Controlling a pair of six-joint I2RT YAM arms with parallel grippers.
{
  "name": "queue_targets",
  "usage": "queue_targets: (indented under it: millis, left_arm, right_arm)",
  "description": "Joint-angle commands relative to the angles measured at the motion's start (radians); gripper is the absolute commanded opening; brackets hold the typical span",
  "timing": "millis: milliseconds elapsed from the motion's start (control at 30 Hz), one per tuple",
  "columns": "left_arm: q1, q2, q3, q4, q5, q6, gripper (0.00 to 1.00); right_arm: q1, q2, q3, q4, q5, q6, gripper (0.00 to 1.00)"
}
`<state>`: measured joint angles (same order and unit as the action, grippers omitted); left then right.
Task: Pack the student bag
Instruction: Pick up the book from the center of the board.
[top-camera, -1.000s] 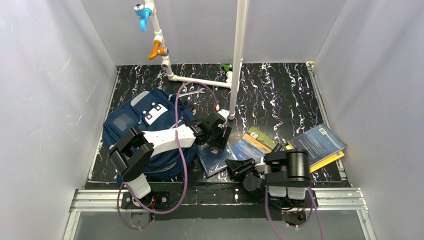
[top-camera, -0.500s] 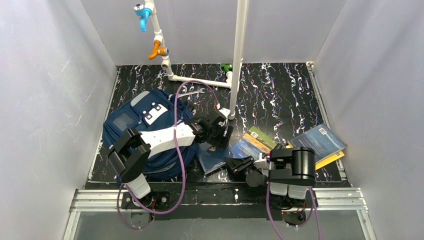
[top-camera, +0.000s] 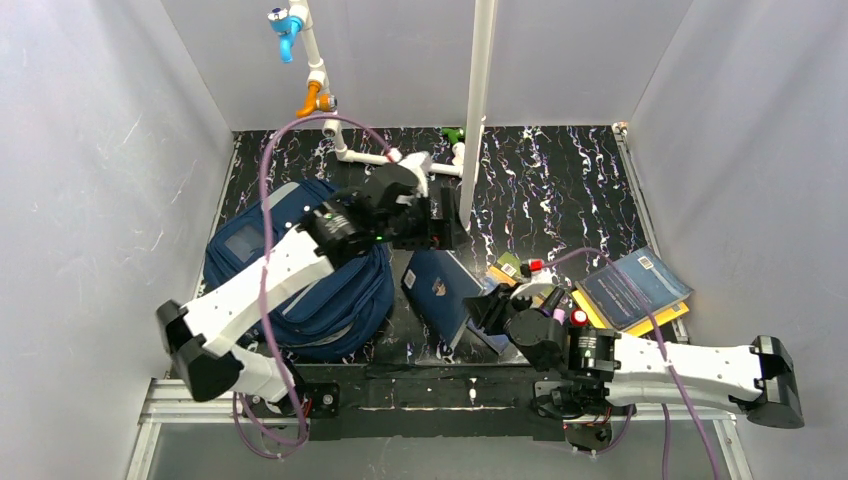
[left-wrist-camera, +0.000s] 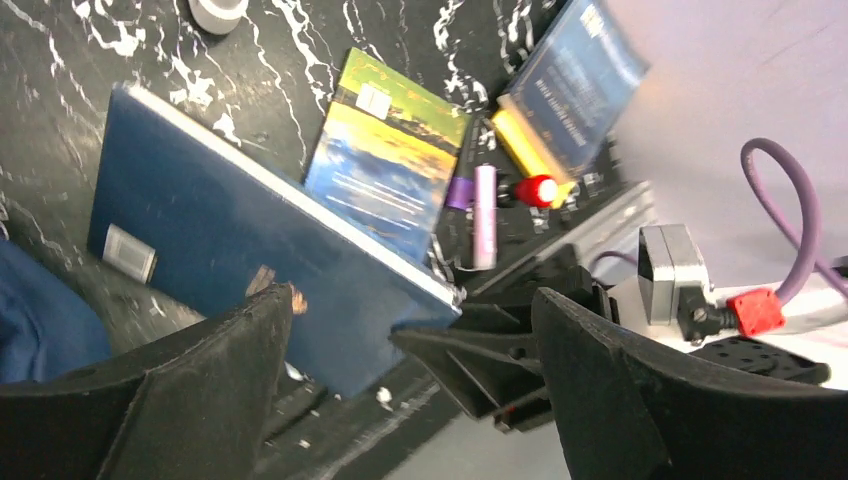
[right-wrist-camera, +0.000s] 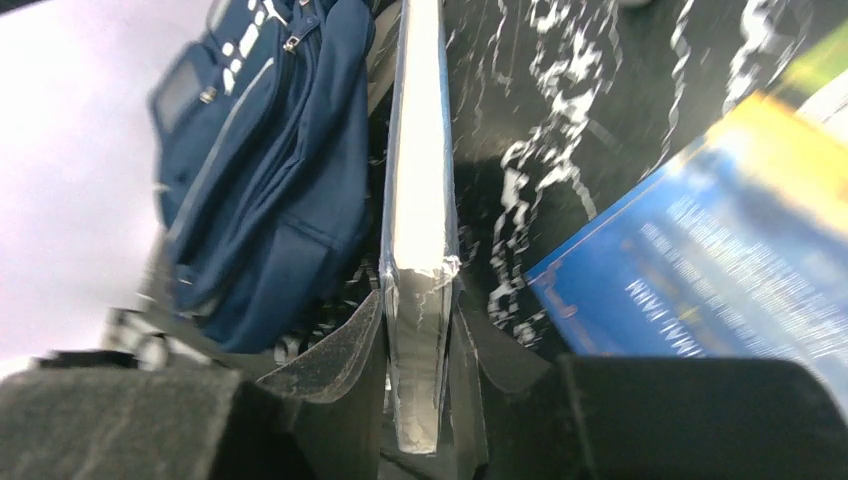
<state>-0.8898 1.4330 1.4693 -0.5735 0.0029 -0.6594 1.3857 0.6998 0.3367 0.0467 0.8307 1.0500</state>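
Observation:
The plain side with a small white label (top-camera: 409, 279) seems to be a back cover, so the dark blue book (top-camera: 440, 294) will show a front with a title when the robot turns it.
The student bag (top-camera: 340, 300), a navy backpack, lies at the left of the black mat and shows again in the right wrist view (right-wrist-camera: 260, 150). A dark blue book (top-camera: 445, 288) stands tilted on its edge just right of the bag. My right gripper (top-camera: 492, 306) is shut on that book's near corner; its page edge (right-wrist-camera: 418, 200) runs up between the fingers (right-wrist-camera: 340, 350). My left gripper (top-camera: 438, 222) hangs above the book's far end, open, with nothing between its fingers (left-wrist-camera: 200, 390). From there the dark blue book (left-wrist-camera: 230, 240) lies below.
A yellow-and-blue book (left-wrist-camera: 390, 165) lies right of the held book, with two more stacked books (top-camera: 635, 290) at the far right. A purple marker (left-wrist-camera: 485, 215) and a red-capped item (left-wrist-camera: 540, 190) lie between them. White pipes (top-camera: 478, 100) stand at the back.
The left gripper opened wide, let go of the dark blue book and rose toward the back. The right gripper shut on the book's near corner, moved up and slightly right, and tipped the book up on edge.

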Motion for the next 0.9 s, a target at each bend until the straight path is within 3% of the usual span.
queue_targets:
  millis: [0, 167, 300, 433, 633, 733, 867]
  left_arm:
    - [0.073, -0.119, -0.019, -0.113, 0.087, -0.272, 0.88]
    - [0.179, -0.211, -0.146, -0.118, 0.223, -0.599, 0.88]
    - [0.195, -0.237, -0.295, -0.054, 0.332, -0.903, 0.88]
    - [0.195, -0.197, -0.366, 0.030, 0.393, -0.998, 0.89]
    - [0.196, -0.044, -0.390, 0.151, 0.429, -0.999, 0.91]
    - [0.194, 0.023, -0.383, 0.163, 0.436, -0.995, 0.85]
    - [0.192, 0.026, -0.403, 0.152, 0.368, -0.996, 0.69]
  right_arm:
    - [-0.008, 0.015, 0.217, -0.296, 0.072, -0.502, 0.01]
    - [-0.008, 0.086, 0.324, -0.225, 0.028, -0.958, 0.01]
    - [-0.008, 0.112, 0.326, -0.163, -0.075, -1.180, 0.01]
    - [-0.008, 0.122, 0.313, -0.160, -0.151, -1.238, 0.01]
    - [0.001, 0.134, 0.300, -0.158, -0.173, -1.239, 0.01]
    - [0.004, 0.151, 0.303, -0.167, -0.181, -1.234, 0.01]
    - [0.008, 0.163, 0.302, -0.182, -0.169, -1.225, 0.01]
